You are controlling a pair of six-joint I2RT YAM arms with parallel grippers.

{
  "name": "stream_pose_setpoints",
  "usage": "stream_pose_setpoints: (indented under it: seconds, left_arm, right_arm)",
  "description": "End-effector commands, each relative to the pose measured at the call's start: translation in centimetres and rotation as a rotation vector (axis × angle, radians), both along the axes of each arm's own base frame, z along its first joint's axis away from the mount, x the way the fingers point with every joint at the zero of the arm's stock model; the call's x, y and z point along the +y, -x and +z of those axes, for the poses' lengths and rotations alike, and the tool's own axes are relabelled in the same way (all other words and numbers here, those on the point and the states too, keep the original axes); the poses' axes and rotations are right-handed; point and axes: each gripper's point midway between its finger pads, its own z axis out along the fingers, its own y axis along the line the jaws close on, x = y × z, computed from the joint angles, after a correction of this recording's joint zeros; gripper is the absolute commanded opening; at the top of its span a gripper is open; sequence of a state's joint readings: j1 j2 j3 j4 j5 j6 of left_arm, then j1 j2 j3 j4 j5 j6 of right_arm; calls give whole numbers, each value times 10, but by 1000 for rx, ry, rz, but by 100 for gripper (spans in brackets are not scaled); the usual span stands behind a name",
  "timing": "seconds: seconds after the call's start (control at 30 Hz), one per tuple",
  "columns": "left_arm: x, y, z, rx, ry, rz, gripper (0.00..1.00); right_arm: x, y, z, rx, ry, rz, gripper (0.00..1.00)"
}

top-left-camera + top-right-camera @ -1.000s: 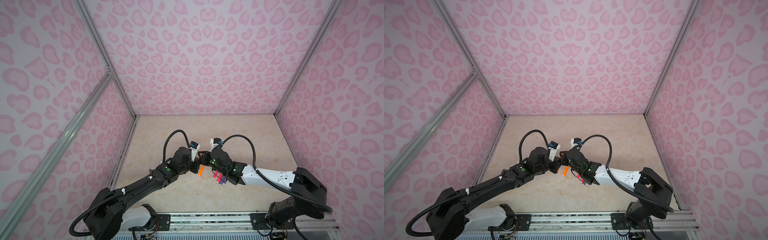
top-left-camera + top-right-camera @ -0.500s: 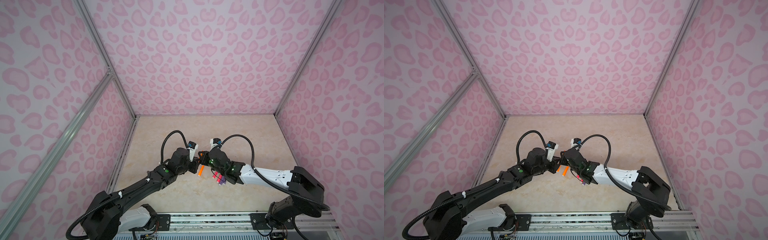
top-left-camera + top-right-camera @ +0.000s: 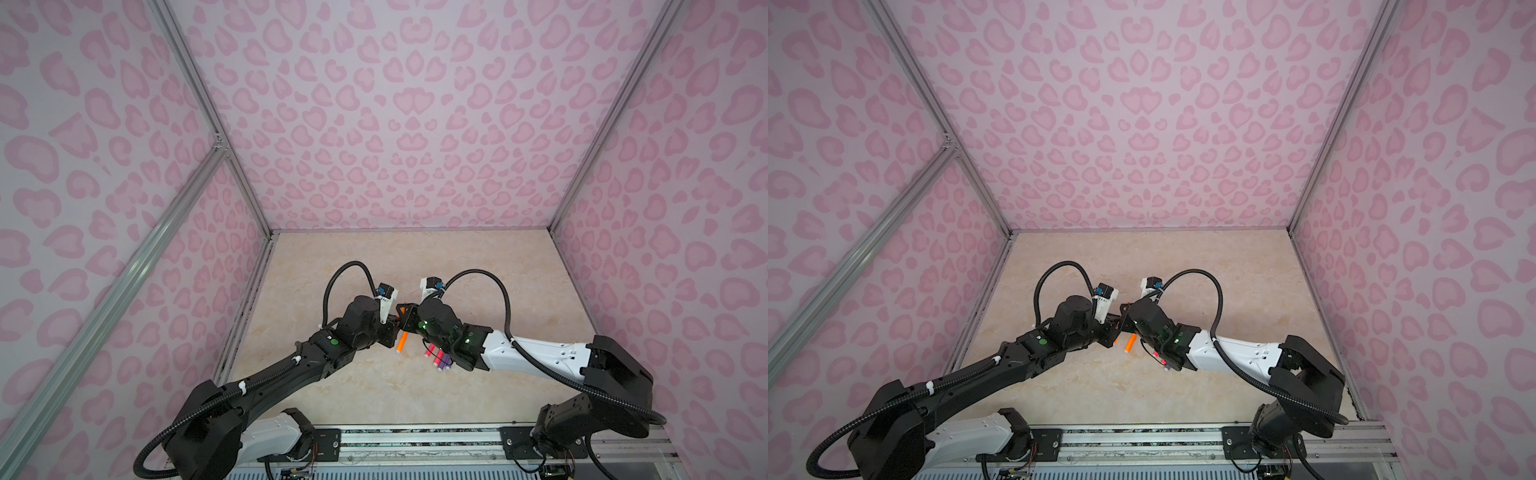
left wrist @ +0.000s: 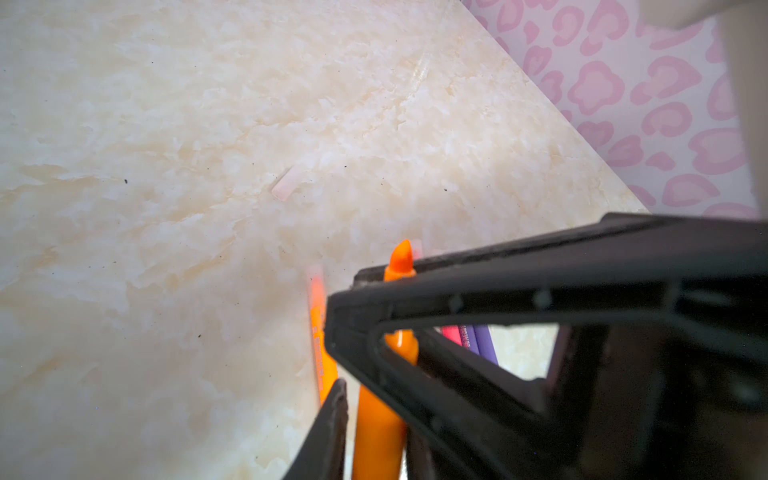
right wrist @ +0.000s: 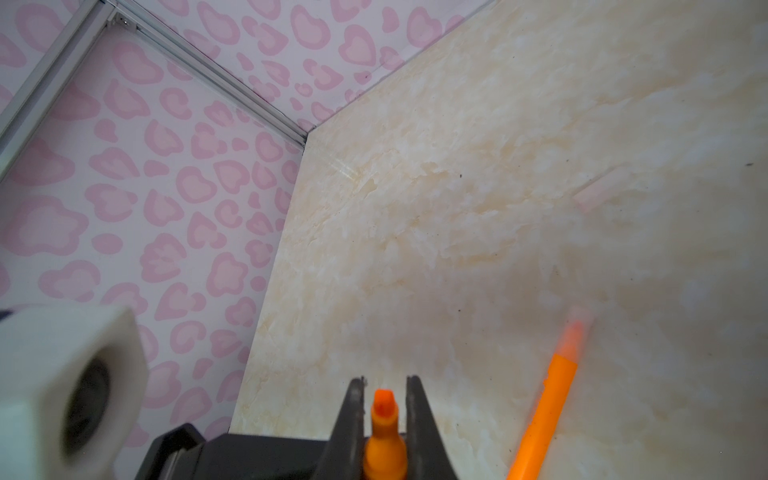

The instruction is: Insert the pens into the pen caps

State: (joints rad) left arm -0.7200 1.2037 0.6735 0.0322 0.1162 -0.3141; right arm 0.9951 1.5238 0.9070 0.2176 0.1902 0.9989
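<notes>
The orange pen's tip end (image 4: 400,257) takes a cap and is held in my right gripper, so that gripper should leave the pen to my left gripper and get the loose cap (image 5: 601,188).
My right gripper (image 5: 385,380) is shut on an orange pen (image 5: 384,440) just behind its pointed tip, which sticks out past the fingers. In the left wrist view the same orange pen (image 4: 382,428) runs between the fingers of my left gripper (image 4: 376,415), with a thin gap at one finger (image 4: 336,415). In both top views the two grippers meet mid-table, left (image 3: 392,328) and right (image 3: 406,322). A second orange pen (image 3: 401,342) lies below them with a pale cap (image 5: 578,319) on its tip. A loose pen cap (image 4: 286,185) lies further out.
Pink-red and purple pens (image 3: 437,358) lie side by side partly under my right wrist. The beige marble tabletop (image 3: 478,257) is fenced by pink patterned walls at the left, the back and the right. A metal rail (image 3: 415,434) runs along the front edge.
The left arm has shifted a little to the left at its elbow. Both grippers stay together at the same spot, and the pens on the table have not moved.
</notes>
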Motion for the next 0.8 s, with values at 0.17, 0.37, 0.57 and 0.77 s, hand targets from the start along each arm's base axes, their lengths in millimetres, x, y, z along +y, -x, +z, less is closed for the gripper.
stream_pose_setpoints:
  seconds: [0.17, 0.37, 0.57, 0.77]
  left_arm:
    - [-6, -12, 25, -84, 66, 20, 3]
    - [36, -36, 11, -46, 21, 248, 3]
    - [103, -56, -11, 56, 49, 507, 3]
    - [130, -57, -16, 57, -38, 638, 3]
  right_arm:
    - [11, 6, -8, 19, 20, 56, 18]
    - [-10, 1, -8, -1, 85, -14, 61]
    - [-46, -12, -11, -19, 129, -140, 68]
    - [-74, -42, -42, 52, 246, -236, 62]
